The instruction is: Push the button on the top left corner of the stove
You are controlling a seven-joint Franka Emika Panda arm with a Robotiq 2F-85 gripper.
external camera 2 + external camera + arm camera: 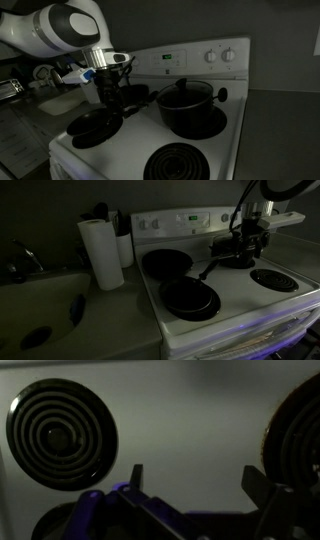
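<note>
My empty gripper has open space (pixel 178 243) above the dark pan before the back panel (pixel 165 223), so it should keep going over that pan and close there to push the button.
The white stove (pixel 232 305) shows in both exterior views (pixel 125 152). Its raised back panel (pixel 185 221) has a small green display (pixel 168 57) and white knobs (pixel 228 54). The panel's left end (pixel 148 224) has two white knobs. My gripper (pixel 249 240) hangs above the cooktop near a black pot (pixel 236 253), also seen in an exterior view (pixel 107 92). In the wrist view the gripper (pixel 198 482) is open and empty, over the bare white top (pixel 190 420) between a coil burner (pixel 60 433) and another burner (pixel 300 430).
A black pan (pixel 190 298) sits on the front burner and another dark pan (pixel 165 262) behind it. A bare coil burner (pixel 272 279) is at the front. A paper towel roll (pixel 100 252) and a sink (pixel 45 305) lie beside the stove. The room is dark.
</note>
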